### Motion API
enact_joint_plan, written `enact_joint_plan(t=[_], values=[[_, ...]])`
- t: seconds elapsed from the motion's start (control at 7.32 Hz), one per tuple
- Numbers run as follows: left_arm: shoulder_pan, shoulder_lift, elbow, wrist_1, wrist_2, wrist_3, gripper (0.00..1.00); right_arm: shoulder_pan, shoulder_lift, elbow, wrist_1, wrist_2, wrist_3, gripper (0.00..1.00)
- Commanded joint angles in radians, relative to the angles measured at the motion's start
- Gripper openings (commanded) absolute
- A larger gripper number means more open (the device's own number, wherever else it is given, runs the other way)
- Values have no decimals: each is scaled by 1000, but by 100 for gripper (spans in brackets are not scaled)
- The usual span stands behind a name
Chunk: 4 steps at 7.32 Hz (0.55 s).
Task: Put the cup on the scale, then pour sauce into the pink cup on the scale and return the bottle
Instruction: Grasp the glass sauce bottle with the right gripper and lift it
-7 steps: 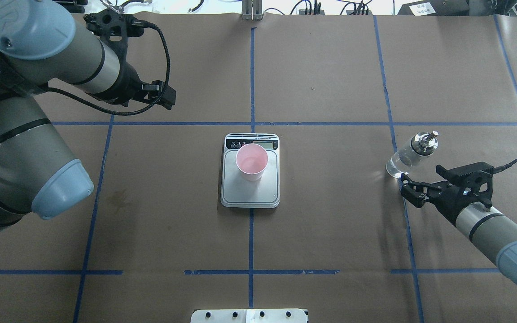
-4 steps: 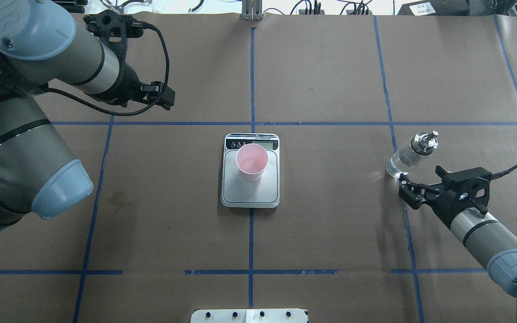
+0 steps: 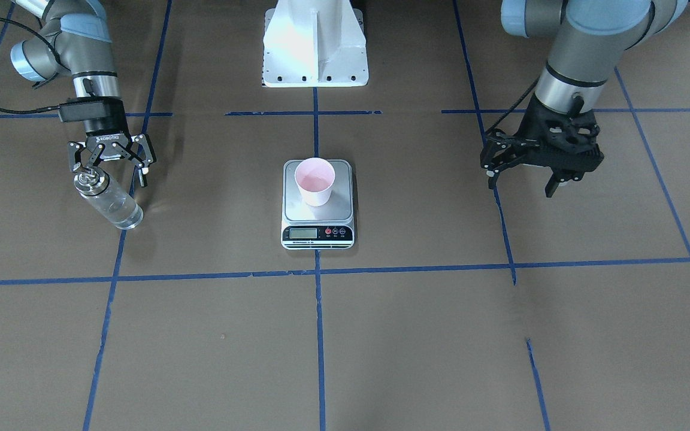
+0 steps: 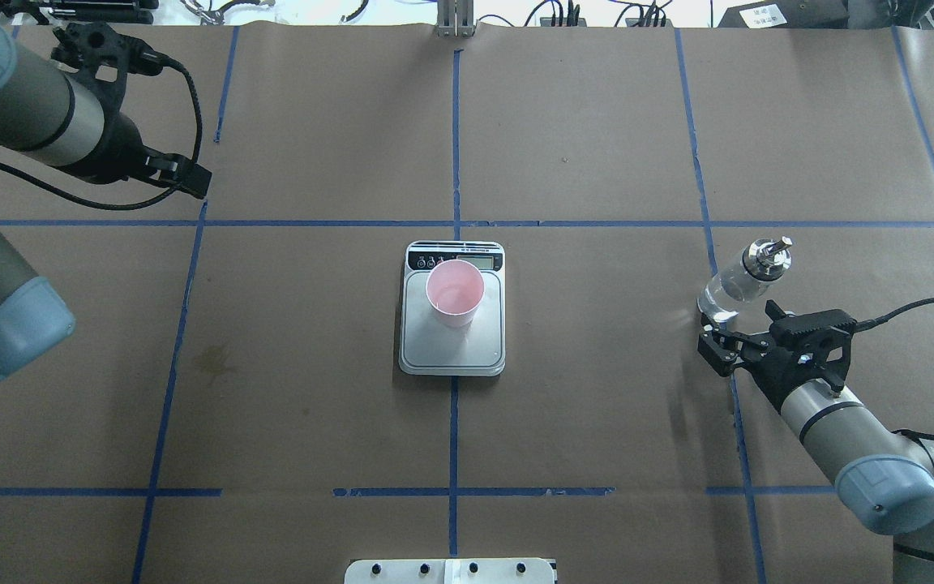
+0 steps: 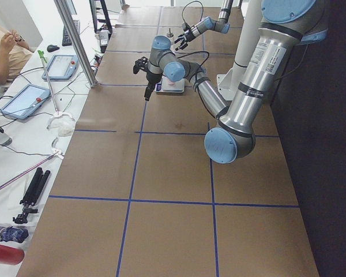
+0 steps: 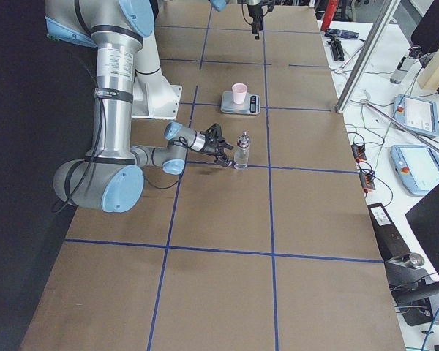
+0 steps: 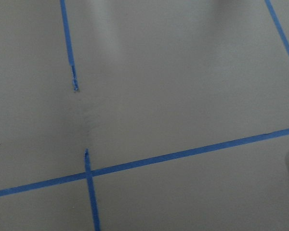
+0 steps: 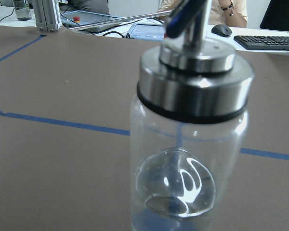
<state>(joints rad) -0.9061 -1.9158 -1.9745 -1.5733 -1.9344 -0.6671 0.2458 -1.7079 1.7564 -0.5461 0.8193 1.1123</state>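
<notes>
The glass bottle [image 3: 112,202] will pour a thin stream with its cap on when I tip it, because a narrow spout [image 8: 200,25] sticks up from the metal cap.
The pink cup [image 4: 455,292] stands upright on the scale [image 4: 451,347] at the table's middle; both also show in the front view, the cup [image 3: 315,181] on the scale [image 3: 340,206]. The clear glass bottle [image 4: 739,280] with its metal pour-spout cap stands upright to the right, and fills the right wrist view [image 8: 188,159]. My right gripper [image 4: 718,349] is open and empty, low and just in front of the bottle [image 3: 111,203], not touching it. My left gripper [image 3: 521,179] is open and empty, pointing down above bare table far left of the scale.
The brown paper table is marked with blue tape lines [image 4: 455,146]. The white robot base plate [image 3: 315,60] is at the near edge, and a metal post [image 4: 455,20] at the far edge. The left wrist view shows only paper and tape [image 7: 89,173].
My left arm has swung away to the left, farther from the scale. My right gripper has moved slightly lower and to the left, near the bottle. The bottle, cup and scale have not moved.
</notes>
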Motion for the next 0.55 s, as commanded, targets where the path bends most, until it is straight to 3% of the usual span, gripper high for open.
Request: enact_joint_plan(t=[0.0, 0.41], values=[[-42, 61, -10, -1, 3, 95, 99, 3, 4, -6, 3, 0, 1, 99], [-42, 63, -9, -1, 5, 99, 99, 41, 7, -8, 5, -8, 12, 99]])
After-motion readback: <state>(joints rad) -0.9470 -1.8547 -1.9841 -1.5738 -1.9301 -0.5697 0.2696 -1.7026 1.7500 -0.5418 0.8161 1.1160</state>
